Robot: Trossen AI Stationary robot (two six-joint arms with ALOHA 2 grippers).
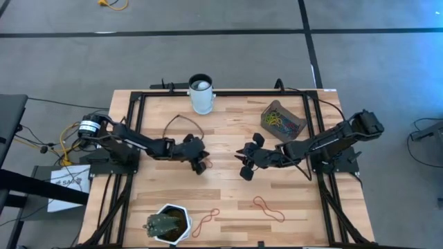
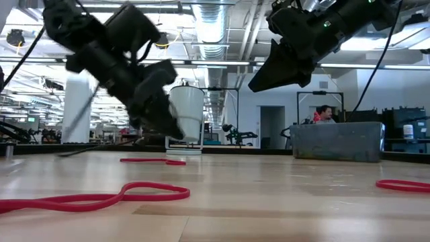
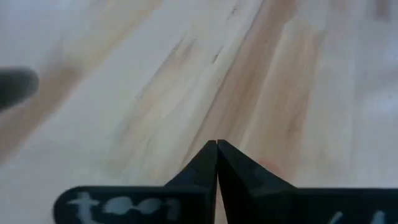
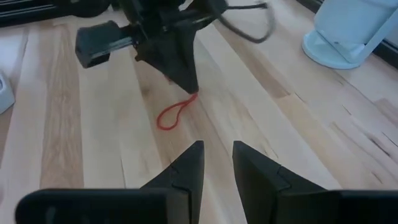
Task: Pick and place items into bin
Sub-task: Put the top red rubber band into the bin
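Observation:
My left gripper needs to open its shut fingers because the red band (image 2: 153,160) lies flat below them. It should then move down and pinch the band (image 2: 175,162) before my right gripper takes it.
My left gripper (image 1: 201,164) is shut at mid-table, its tips a little above the wood, with a red rubber band (image 4: 171,116) below them. My right gripper (image 1: 243,164) faces it from the right, open and with nothing between its fingers (image 4: 186,165). The bin (image 1: 266,119), a small dark tray with several coloured bands inside, sits at the far right. Two more red bands (image 1: 205,221) (image 1: 268,207) lie flat near the table's front edge. My left gripper holds nothing between its two fingertips, which slant down toward the table. The band lies flat below the tips as a small loop.
A white cup (image 1: 201,93) stands at the far edge, in the middle. The thin dark loop (image 1: 181,124) in front of it is my left arm's cable. A white plant pot (image 1: 169,223) stands at the near left. Black frame rails run along the table's sides.

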